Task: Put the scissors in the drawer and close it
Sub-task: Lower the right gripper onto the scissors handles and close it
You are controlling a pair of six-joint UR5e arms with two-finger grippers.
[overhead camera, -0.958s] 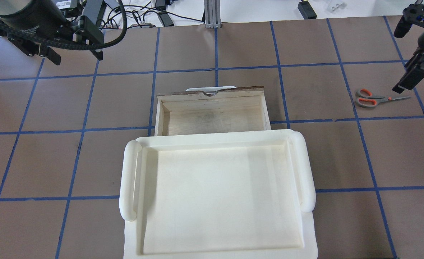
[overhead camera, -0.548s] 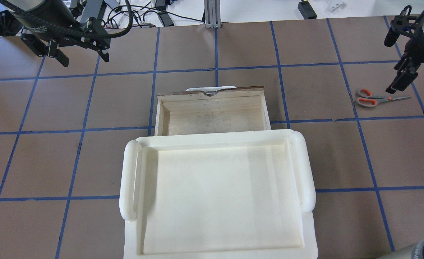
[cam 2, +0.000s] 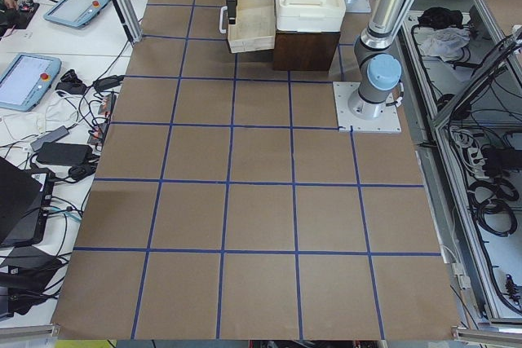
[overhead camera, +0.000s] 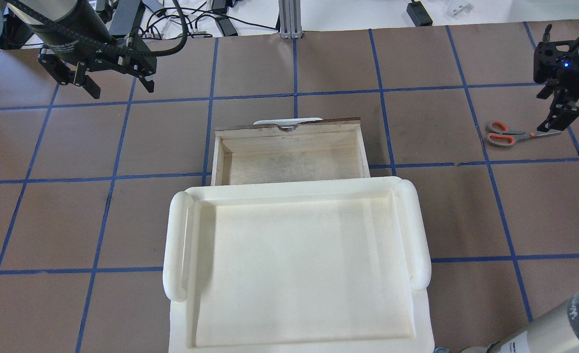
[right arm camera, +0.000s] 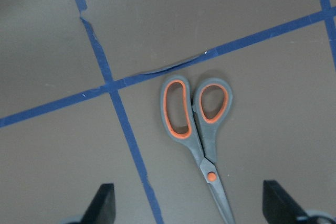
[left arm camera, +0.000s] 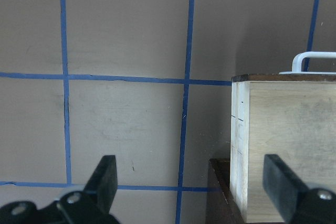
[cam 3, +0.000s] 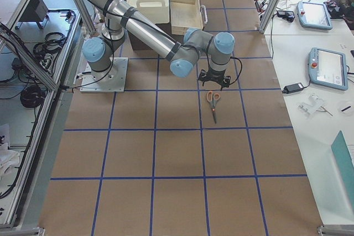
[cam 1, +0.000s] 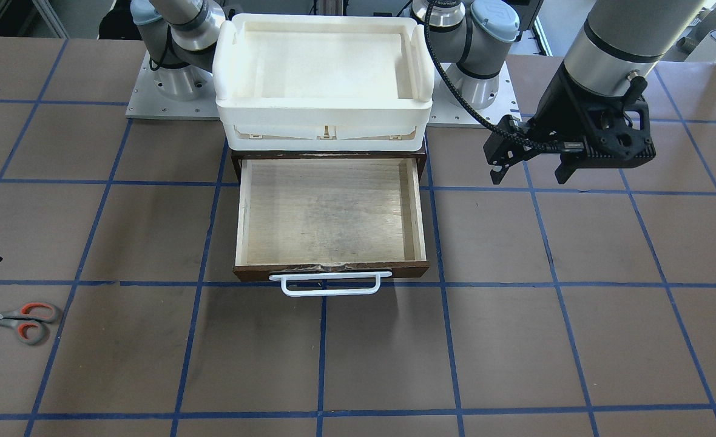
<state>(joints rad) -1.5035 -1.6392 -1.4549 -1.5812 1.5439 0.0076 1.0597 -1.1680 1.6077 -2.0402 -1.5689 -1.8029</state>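
The scissors will stay closed and level when the robot lifts them by their pivot, because the handles touch and the blades are shut.
The scissors lie flat on the brown table at the far right, grey handles with orange lining. They also show in the front view and the right wrist view. My right gripper hangs over their blade end, open, with its fingers still well above the scissors. The drawer is pulled out and empty, with pale plywood inside and a white bar handle. My left gripper is open and empty, above the table left of the drawer, whose side shows in the left wrist view.
A white plastic bin sits on top of the dark cabinet that holds the drawer, also seen in the front view. Blue tape lines grid the table. Cables and devices lie past the table's far edge.
My right gripper has turned upright and come down over the scissors' blade end. My left gripper has moved a little right and nearer the drawer. The scissors and drawer have not moved.
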